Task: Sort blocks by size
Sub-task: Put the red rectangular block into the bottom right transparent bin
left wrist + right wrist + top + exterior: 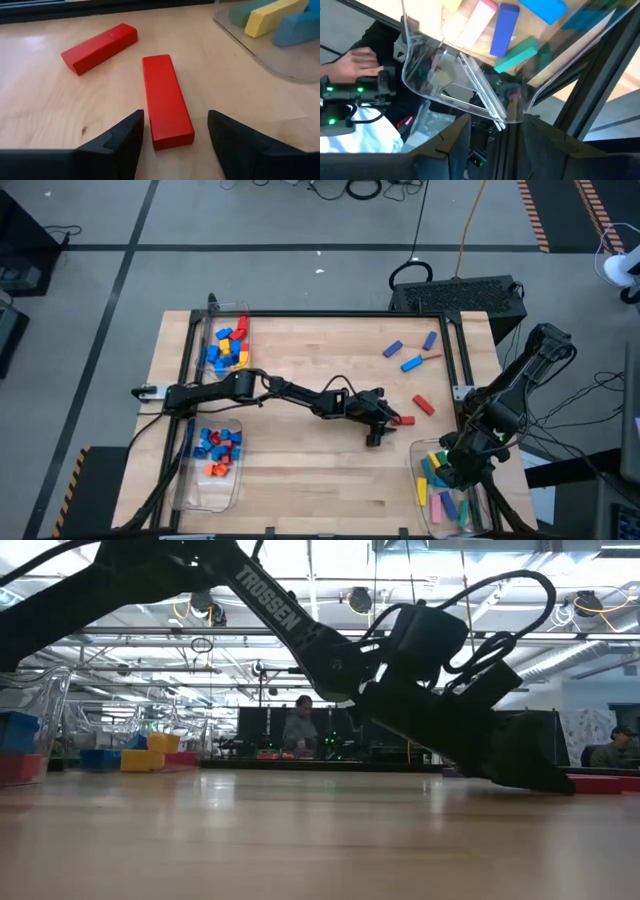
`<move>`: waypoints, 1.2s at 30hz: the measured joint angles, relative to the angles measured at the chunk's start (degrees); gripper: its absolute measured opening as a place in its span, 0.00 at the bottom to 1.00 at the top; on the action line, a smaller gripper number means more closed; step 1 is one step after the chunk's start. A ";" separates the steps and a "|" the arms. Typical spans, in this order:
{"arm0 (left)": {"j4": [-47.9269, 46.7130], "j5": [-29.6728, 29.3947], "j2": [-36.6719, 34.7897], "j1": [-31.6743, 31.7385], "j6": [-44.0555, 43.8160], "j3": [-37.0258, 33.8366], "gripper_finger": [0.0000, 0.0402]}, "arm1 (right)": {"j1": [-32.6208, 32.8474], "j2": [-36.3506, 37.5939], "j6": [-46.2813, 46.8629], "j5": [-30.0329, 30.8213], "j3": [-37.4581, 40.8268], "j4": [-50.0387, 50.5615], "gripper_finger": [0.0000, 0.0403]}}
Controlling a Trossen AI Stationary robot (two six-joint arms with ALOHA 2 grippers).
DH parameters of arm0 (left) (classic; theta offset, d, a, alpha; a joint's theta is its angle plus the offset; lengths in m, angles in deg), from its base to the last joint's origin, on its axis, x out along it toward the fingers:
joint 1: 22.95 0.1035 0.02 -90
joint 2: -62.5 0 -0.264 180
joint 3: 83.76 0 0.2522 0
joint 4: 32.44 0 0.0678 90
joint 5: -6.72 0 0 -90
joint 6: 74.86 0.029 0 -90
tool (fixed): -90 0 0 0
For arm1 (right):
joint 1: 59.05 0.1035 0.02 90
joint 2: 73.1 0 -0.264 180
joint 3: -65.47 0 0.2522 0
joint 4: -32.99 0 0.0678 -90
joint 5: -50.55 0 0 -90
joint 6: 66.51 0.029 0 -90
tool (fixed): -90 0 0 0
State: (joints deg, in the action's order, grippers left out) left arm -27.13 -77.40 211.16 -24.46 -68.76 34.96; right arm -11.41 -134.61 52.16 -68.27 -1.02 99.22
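Observation:
The long red block (404,420) is between my left gripper's fingers, but the long-block bin (438,490) is by my right gripper, so I should hand the block over.
Two long red blocks lie flat on the wooden table right of its middle. One red block (166,95) (405,420) has its near end between the open fingers of my left gripper (176,145) (392,421), with a gap on each side. The other red block (99,48) (424,404) lies just beyond it. Three blue blocks (411,363) lie near the far right corner. My right gripper (495,145) (452,470) hangs open over the corner of the clear bin (418,502) at the near right, nothing between its fingers.
The near right bin (272,57) holds long blocks in yellow, blue, green and pink. Two clear bins on the left (228,345) (215,460) hold small blue, red, yellow and orange blocks. A person's hand (355,62) shows beyond the table's edge.

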 joint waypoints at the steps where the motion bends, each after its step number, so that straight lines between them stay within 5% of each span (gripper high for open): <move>1: -0.19 -0.74 0.03 -0.08 -0.01 0.02 0.54 | 0.00 0.02 0.10 0.00 0.00 -0.12 0.41; 10: -0.99 -2.61 0.12 0.67 -9.13 0.12 0.27 | 0.00 0.12 -0.98 2.89 -0.02 0.37 0.41; 17: -3.17 4.82 -3.93 3.01 -12.56 -0.15 0.27 | -0.01 1.85 -5.82 22.57 -0.02 -2.00 0.41; 24: -3.85 23.22 -14.36 4.93 -11.56 -0.01 0.27 | -0.02 10.91 -10.49 51.57 -0.07 -6.40 0.41; 29: -4.18 32.44 -21.33 6.36 -10.04 0.06 0.27 | -0.07 16.20 -17.46 56.87 -0.07 -5.84 0.41; 36: -13.25 34.37 -25.38 7.51 -5.74 -0.01 0.27 | -0.07 21.20 -29.28 64.14 -2.61 -4.66 0.41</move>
State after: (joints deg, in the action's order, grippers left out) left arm -40.37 -43.04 185.77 -16.96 -74.50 34.94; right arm -11.47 -113.41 22.88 -4.13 -3.63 94.57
